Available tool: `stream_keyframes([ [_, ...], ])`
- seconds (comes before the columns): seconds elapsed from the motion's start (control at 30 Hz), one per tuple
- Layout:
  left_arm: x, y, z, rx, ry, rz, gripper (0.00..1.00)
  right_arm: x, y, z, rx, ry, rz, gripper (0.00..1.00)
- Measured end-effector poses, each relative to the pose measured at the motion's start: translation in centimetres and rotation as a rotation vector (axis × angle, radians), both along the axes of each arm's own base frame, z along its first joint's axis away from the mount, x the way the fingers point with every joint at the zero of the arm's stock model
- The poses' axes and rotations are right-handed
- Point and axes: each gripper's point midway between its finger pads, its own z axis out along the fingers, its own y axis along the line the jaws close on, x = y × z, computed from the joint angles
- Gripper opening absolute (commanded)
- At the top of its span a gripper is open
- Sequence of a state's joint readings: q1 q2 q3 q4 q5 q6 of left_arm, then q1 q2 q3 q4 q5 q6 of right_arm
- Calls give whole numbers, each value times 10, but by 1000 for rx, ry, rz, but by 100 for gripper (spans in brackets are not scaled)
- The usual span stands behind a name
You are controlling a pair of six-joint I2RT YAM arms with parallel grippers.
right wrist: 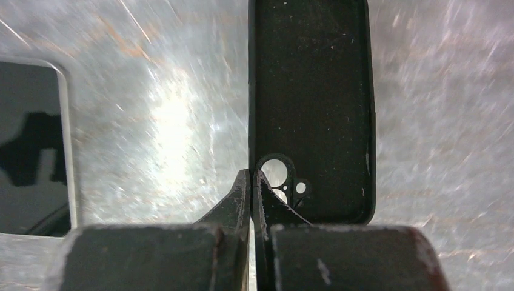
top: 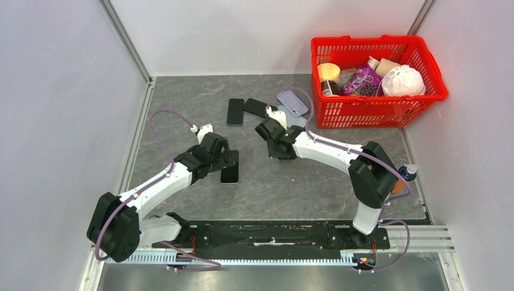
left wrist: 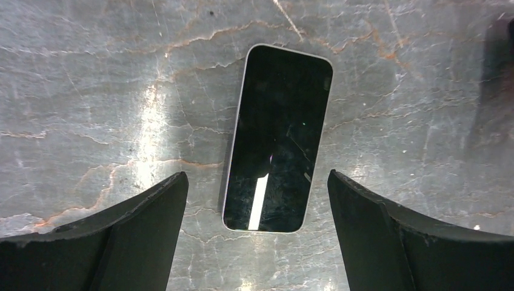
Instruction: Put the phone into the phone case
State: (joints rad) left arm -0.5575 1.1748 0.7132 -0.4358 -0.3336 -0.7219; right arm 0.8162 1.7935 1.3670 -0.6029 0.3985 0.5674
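Next, I tip the phone (top: 230, 173) up with my left gripper so that my right gripper can take it by its far end (left wrist: 291, 57), because the phone lies flat and away from the phone case.
A black-screened phone (top: 230, 167) with a pale rim lies flat on the grey marble table. My left gripper (top: 225, 159) hangs over its near end, open. In the left wrist view the phone (left wrist: 279, 133) lies between and beyond the wide-apart fingers (left wrist: 151, 230), untouched. The black phone case (top: 256, 108) lies in the middle of the table, hollow side up. My right gripper (right wrist: 253, 173) is shut on the left wall of the phone case (right wrist: 315, 91), at the corner with the camera holes. In the top view the right gripper (top: 271, 117) sits at the case's front left corner.
The same pale-rimmed phone (top: 235, 111) lies left of the black case in the right wrist view. A lilac case (top: 293, 102) lies behind the right gripper. A red basket (top: 376, 41) of goods stands back right. An orange bottle (top: 405, 176) stands at the right edge.
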Motion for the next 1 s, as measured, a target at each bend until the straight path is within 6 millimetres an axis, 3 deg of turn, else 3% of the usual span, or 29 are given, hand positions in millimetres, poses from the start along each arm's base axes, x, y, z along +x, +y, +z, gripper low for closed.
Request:
stream_keyframes([
  [0.1,-3,-2,-15,3,31,-8,89,-32,-6,-34,-25,66,-23,0],
  [0.23,-2,-5,-25,7,45,-15,88,-56,1,-51,-16,86,-39,5],
  [0.33,-2,-6,-29,2,43,-13,88,-60,16,-51,36,76,-44,12],
  [0.43,-2,-6,-33,0,47,-9,88,-62,26,-52,84,82,-42,12],
  [0.67,-1,-7,-39,2,56,-4,87,-68,28,-59,106,97,-31,15],
  [0.73,-1,-8,-43,6,64,-5,87,-73,26,-62,107,109,-25,26],
  [0.83,-2,-9,-52,17,88,-13,88,-83,25,-65,118,132,-5,62],
  [0.87,-3,-11,-55,21,97,-17,88,-86,26,-65,123,137,7,69],
  [1.0,-4,-16,-66,56,132,-44,88,-92,27,-52,147,132,49,85],
])
